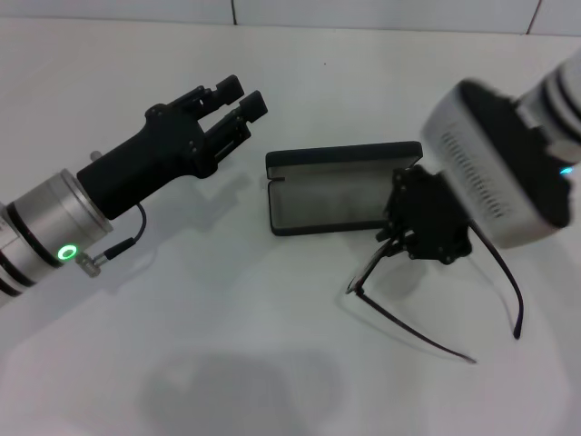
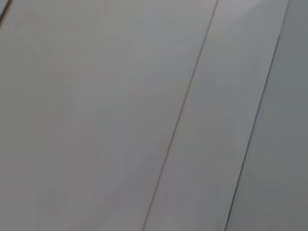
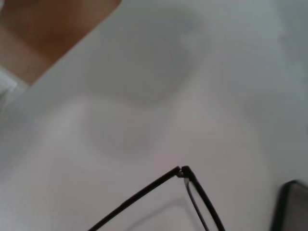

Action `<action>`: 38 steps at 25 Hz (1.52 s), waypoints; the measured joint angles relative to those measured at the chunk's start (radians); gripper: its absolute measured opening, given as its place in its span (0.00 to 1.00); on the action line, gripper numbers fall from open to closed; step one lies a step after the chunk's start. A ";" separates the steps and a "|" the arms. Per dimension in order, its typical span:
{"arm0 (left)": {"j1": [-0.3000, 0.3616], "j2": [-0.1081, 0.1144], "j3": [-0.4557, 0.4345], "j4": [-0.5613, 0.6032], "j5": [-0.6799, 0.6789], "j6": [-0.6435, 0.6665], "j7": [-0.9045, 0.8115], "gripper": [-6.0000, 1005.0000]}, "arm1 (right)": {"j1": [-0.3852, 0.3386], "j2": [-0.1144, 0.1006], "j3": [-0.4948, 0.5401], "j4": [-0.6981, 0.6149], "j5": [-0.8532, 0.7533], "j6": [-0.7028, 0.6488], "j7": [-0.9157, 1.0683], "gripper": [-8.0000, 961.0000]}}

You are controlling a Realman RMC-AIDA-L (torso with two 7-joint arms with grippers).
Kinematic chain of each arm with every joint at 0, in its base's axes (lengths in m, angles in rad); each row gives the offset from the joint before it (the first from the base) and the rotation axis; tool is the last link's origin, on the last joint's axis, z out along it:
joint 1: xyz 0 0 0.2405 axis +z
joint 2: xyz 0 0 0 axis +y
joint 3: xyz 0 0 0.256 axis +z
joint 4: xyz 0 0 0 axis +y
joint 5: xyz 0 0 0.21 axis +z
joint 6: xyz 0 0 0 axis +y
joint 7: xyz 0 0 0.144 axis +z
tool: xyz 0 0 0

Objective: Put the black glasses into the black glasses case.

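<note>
My right gripper is to raise the glasses so that my left gripper can first fold the arms at their hinges [image 1: 356, 290], because the black glasses' temple arms stick out open [image 1: 416, 328].
The black glasses case [image 1: 338, 195] lies open in the middle of the white table, lid tipped back, grey lining showing; a corner of it shows in the right wrist view [image 3: 294, 207]. The black glasses [image 1: 363, 277] are at the case's right front corner. Their front is under my right gripper [image 1: 419, 238], which is shut on them. Both temple arms trail toward the table's front. The right wrist view shows one hinge and temple arm [image 3: 183, 170] with a shadow under them. My left gripper [image 1: 238, 98] is open and empty, raised to the left of the case.
The white table [image 1: 227, 363] surrounds the case on all sides. The right wrist view shows the table's edge with brown floor [image 3: 43, 29] beyond it. The left wrist view shows only a pale surface with thin dark seams [image 2: 183, 110].
</note>
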 joint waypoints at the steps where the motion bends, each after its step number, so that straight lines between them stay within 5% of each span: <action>1: 0.000 0.001 0.000 0.000 0.006 0.009 0.000 0.46 | -0.013 0.000 0.021 -0.006 0.016 -0.002 -0.007 0.13; 8: -0.005 0.004 0.000 -0.005 0.027 0.114 0.008 0.46 | -0.222 -0.002 0.313 -0.018 0.295 0.019 -0.081 0.12; 14: -0.044 0.007 0.000 -0.009 0.072 0.228 0.029 0.46 | -0.329 -0.004 0.497 0.153 0.619 0.020 -0.106 0.12; 16: -0.070 0.007 0.000 -0.010 0.090 0.231 0.017 0.46 | -0.334 -0.006 0.534 0.211 0.682 0.017 -0.113 0.12; 17: -0.085 0.007 0.000 -0.009 0.105 0.231 0.012 0.46 | -0.321 -0.016 0.600 0.339 0.755 -0.003 -0.117 0.12; 24: -0.229 -0.001 0.000 0.035 0.218 0.212 -0.020 0.46 | -0.258 -0.021 0.656 0.565 0.771 -0.031 -0.074 0.12; 29: -0.305 -0.005 0.000 0.056 0.291 0.148 -0.078 0.46 | -0.218 -0.020 0.643 0.607 0.752 -0.054 -0.015 0.12; 38: -0.340 -0.005 0.000 0.099 0.326 0.068 -0.118 0.46 | -0.194 -0.045 0.612 0.612 0.752 -0.129 0.066 0.12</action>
